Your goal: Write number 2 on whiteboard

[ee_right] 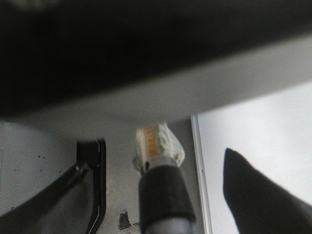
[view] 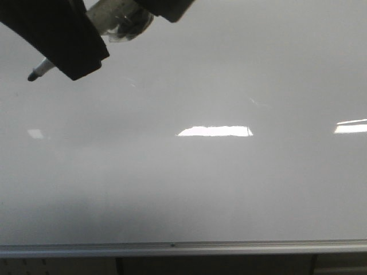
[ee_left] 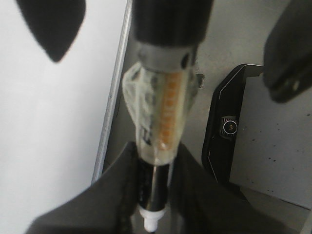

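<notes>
The robot's left gripper holds the marker tight just behind its tip, so next the right gripper takes hold of the black rear end before the left gripper opens and moves away.
The whiteboard fills the front view; I see no black stroke of a number 2 on it. My left gripper at the top left is shut on a black marker, whose tip points left in front of the board; I cannot tell if it touches. In the left wrist view the fingers clamp the marker below its tape-wrapped clear part. My right gripper is open, its fingers spread wide on either side of the marker's black rear end without touching it.
The board's silver bottom rail runs along the lower edge. Bright light reflections lie on the board. A black-edged grey plate lies beside the board's edge.
</notes>
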